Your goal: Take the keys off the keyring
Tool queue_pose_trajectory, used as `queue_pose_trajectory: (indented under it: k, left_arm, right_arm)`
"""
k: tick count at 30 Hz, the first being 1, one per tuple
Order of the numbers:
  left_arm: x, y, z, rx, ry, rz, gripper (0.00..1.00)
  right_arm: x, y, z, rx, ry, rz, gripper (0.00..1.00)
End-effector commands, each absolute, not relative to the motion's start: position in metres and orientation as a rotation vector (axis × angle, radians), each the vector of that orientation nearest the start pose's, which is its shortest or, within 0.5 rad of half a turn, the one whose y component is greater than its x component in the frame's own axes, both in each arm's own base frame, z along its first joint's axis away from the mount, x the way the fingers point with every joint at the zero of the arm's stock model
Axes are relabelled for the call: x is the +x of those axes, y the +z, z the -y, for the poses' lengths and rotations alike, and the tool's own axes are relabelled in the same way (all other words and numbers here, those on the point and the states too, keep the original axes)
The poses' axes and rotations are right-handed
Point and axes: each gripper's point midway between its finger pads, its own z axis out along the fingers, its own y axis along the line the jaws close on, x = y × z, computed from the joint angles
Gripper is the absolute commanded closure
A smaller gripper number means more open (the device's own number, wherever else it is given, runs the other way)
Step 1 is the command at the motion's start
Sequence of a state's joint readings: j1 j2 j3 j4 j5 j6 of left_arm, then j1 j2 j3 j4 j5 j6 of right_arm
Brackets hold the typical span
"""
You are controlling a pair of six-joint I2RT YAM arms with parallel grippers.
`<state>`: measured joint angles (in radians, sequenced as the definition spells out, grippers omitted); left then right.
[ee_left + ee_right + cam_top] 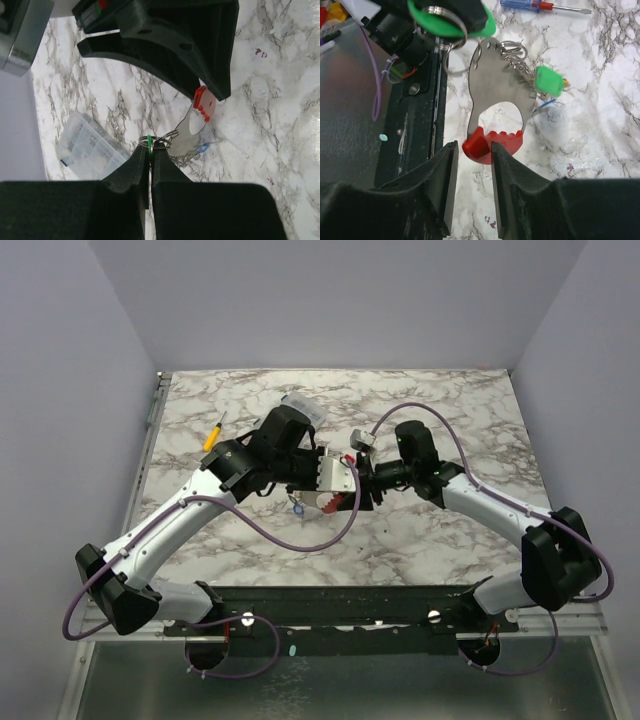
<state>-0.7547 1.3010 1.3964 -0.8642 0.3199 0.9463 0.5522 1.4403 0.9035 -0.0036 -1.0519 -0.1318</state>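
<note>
I should have my right gripper leave the fob and take hold of the ring just below my left gripper, because my right gripper is at the fob's red arc, away from the keyring.
My left gripper is shut on a green-tagged key that hangs on the silvery keyring. In the right wrist view the same green key and the ring sit in the left jaws at the top. A flat metal fob with a red arc hangs from the ring. More keys, one with a green tag, dangle on a small chain. My right gripper is open. The red arc's end lies between its jaws and overlaps the right finger. Both grippers meet above the table's middle.
A clear plastic box lies on the marble table behind the left arm, and also shows in the top view. A yellow-handled screwdriver lies at the far left. A red-and-blue screwdriver lies beyond the keys.
</note>
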Motion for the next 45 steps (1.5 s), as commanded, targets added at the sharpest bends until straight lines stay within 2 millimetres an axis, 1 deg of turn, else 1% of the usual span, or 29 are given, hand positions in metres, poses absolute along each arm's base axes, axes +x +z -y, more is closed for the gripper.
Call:
queue_pose_trajectory:
  k: [1, 3, 4, 7, 10, 14, 16, 18, 22, 24, 26, 31, 35, 40, 42, 45]
  left_arm:
    - [0.235, 0.273, 0.272, 1.798, -0.316, -1.401, 1.0]
    - [0.23, 0.273, 0.274, 1.808, -0.344, -1.382, 1.0]
    - [0.229, 0.273, 0.275, 1.813, -0.343, -1.368, 1.0]
    - [0.233, 0.273, 0.273, 1.813, -0.304, -1.342, 1.0]
    - [0.237, 0.271, 0.273, 1.809, -0.288, -1.361, 1.0]
    - [0.235, 0.265, 0.279, 1.789, -0.322, -1.419, 1.0]
    - [0.234, 0.26, 0.282, 1.772, -0.353, -1.463, 1.0]
    - [0.232, 0.257, 0.285, 1.758, -0.387, -1.494, 1.0]
    - [0.231, 0.256, 0.289, 1.732, -0.42, -1.51, 1.0]
    - [0.231, 0.257, 0.29, 1.726, -0.423, -1.513, 1.0]
    - [0.231, 0.257, 0.29, 1.719, -0.426, -1.518, 1.0]
    - [0.231, 0.258, 0.292, 1.712, -0.436, -1.519, 1.0]
    - [0.231, 0.256, 0.293, 1.711, -0.443, -1.523, 1.0]
    - [0.231, 0.258, 0.295, 1.697, -0.456, -1.526, 1.0]
    - [0.23, 0.257, 0.295, 1.699, -0.462, -1.524, 1.0]
    - [0.229, 0.255, 0.296, 1.702, -0.47, -1.528, 1.0]
  right_arm:
    - [0.216, 0.197, -0.308, -1.277, 1.338, -1.593, 0.59]
    - [0.215, 0.203, -0.307, -1.281, 1.341, -1.582, 0.58]
    - [0.216, 0.205, -0.306, -1.283, 1.338, -1.578, 0.56]
    - [0.219, 0.213, -0.301, -1.289, 1.314, -1.565, 0.55]
    - [0.217, 0.221, -0.298, -1.291, 1.311, -1.557, 0.52]
    - [0.21, 0.239, -0.298, -1.29, 1.357, -1.544, 0.51]
    - [0.211, 0.247, -0.299, -1.282, 1.37, -1.546, 0.53]
    - [0.211, 0.251, -0.3, -1.272, 1.383, -1.551, 0.55]
    - [0.21, 0.259, -0.302, -1.261, 1.43, -1.557, 0.57]
    - [0.21, 0.259, -0.304, -1.252, 1.447, -1.562, 0.59]
    - [0.209, 0.255, -0.304, -1.244, 1.463, -1.579, 0.61]
    - [0.21, 0.24, -0.305, -1.211, 1.502, -1.628, 0.62]
    - [0.21, 0.241, -0.307, -1.199, 1.528, -1.628, 0.63]
    - [0.21, 0.242, -0.308, -1.204, 1.54, -1.611, 0.7]
    - [0.21, 0.239, -0.309, -1.196, 1.542, -1.627, 0.7]
    - [0.214, 0.241, -0.311, -1.188, 1.533, -1.606, 0.7]
